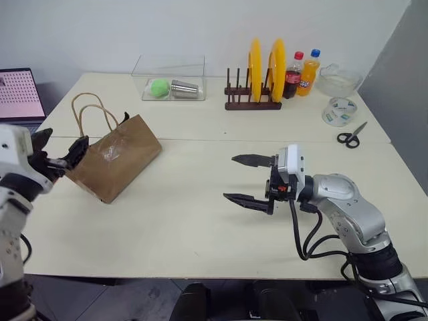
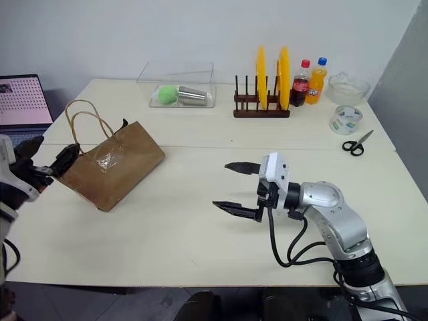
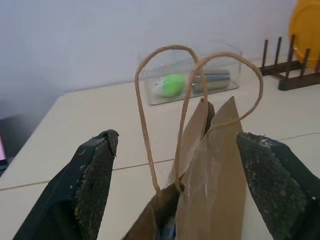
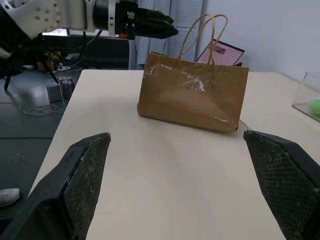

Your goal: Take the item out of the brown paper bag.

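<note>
I expect the brown paper bag [image 1: 110, 167] to keep its shape and stay upright when I move it by its handles, because the sides [image 1: 137, 144] stand up by themselves.
The brown paper bag [image 1: 119, 160] stands tilted on the left of the table, its two cord handles [image 1: 90, 110] looping up. A clear shiny patch shows on its side. My left gripper [image 1: 61, 150] is open at the bag's left end, level with its handles. In the left wrist view the handles and the bag's top edge [image 3: 215, 150] sit between the two fingers [image 3: 95, 175]. A bit of something white and blue [image 3: 167, 231] shows in the mouth, and the item is otherwise hidden. My right gripper [image 1: 246, 179] hangs open over the middle of the table, pointing at the bag from well to its right.
At the back stand a clear box [image 1: 170, 77] holding a green ball and a metal cup, a plate rack [image 1: 253, 100] with two yellow plates, two bottles [image 1: 301, 73] and a glass bowl [image 1: 338, 80]. A tape roll [image 1: 338, 111] and scissors [image 1: 351, 136] lie right. A laptop [image 1: 20, 93] sits far left.
</note>
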`<state>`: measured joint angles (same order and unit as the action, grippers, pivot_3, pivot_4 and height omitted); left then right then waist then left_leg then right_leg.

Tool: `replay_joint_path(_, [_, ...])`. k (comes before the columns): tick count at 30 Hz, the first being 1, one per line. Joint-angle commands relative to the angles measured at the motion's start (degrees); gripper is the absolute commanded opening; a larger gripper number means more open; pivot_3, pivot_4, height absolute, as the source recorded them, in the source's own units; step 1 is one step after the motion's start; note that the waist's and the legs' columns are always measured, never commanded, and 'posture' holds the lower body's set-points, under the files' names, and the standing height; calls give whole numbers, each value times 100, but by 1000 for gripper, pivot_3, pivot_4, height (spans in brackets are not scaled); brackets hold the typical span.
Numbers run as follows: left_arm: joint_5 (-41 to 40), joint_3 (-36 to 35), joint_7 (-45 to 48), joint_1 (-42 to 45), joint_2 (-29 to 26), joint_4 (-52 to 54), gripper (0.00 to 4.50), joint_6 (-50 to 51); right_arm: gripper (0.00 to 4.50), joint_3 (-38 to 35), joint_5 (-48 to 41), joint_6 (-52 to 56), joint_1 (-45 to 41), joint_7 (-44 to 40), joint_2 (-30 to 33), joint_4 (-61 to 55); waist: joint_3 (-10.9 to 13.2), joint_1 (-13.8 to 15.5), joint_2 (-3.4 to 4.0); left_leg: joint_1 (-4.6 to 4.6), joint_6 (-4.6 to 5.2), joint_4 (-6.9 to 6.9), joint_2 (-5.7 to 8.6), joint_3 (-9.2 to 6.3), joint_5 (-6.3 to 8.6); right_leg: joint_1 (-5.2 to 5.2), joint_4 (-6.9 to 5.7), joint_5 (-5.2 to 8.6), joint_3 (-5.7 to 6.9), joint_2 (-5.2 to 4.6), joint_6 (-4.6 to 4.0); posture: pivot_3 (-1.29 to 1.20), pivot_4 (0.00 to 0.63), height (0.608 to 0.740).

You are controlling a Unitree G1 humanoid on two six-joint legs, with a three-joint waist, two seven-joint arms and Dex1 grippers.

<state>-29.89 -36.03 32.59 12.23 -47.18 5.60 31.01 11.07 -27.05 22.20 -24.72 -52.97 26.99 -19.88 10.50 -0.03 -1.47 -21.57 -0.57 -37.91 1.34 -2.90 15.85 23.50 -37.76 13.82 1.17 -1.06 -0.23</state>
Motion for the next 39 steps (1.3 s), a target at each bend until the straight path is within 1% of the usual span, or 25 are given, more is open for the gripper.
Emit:
replay_joint_path(1, [44,290,462,576,-442,-718,3984,-140,4500,13,-60,165,-182,17,44,-381,0,-11,0,-2,0,1,0,0,0,3,-1,0,0,0,0,0,150,740])
replay_joint_path(6, [446,979,1068,1626,-807,-2191,3984,-663,4500,-32,-188,450,-349,106,76,-682,0,-10,0,-14,-1,1,0,1,0,17,-3,-1,-2,0,-1,0,150,740])
replay_joint_path(9, [684,1377,1313,2251,-844,-2888,3984,-911,4500,-259,-441,442,-544,133,-19,-745,1,-10,-1,-26,-2,-2,0,3,-1,30,-9,-3,-3,-1,-4,0,150,740])
replay_joint_path(12, [909,1635,1543,2676,-820,-3559,3984,-1265,4500,-395,-521,449,-701,135,-8,-694,1,-10,-3,-30,-2,-2,0,4,-1,35,-13,-17,-4,-1,-27,0,150,740])
replay_joint_path(21, [1277,2032,1821,3654,-750,-4752,3984,-1776,4500,-417,-446,559,-827,301,-2,-720,1,-14,-5,-50,-2,-3,0,9,-1,61,-26,-20,-5,-1,-31,0,150,740])
replay_joint_path(24, [1369,2054,1957,3897,-778,-5192,3383,-1971,4500,-390,-410,575,-830,338,1,-737,1,-16,-5,-49,-2,-5,1,12,-1,60,-28,-20,-6,-1,-31,0,150,740])
replay_joint_path(34, [1612,2222,2469,4440,-870,-5878,182,-2095,4500,-393,-393,611,-874,409,-1,-735,2,-33,-7,-50,-1,-8,2,13,-1,60,-31,-20,-6,-1,-30,0,150,740])
replay_joint_path(35, [1626,2224,2499,4462,-875,-5903,31,-2095,4500,-391,-391,611,-875,417,-4,-740,2,-34,-7,-50,-1,-8,2,12,-2,60,-31,-20,-6,-1,-30,0,150,740])
replay_joint_path(39, [1615,2214,2664,4601,-882,-5947,31,-1965,4500,-385,-393,602,-864,466,-16,-758,2,-42,-8,-49,-1,-8,1,12,-2,61,-33,-20,-5,-1,-30,0,150,740])
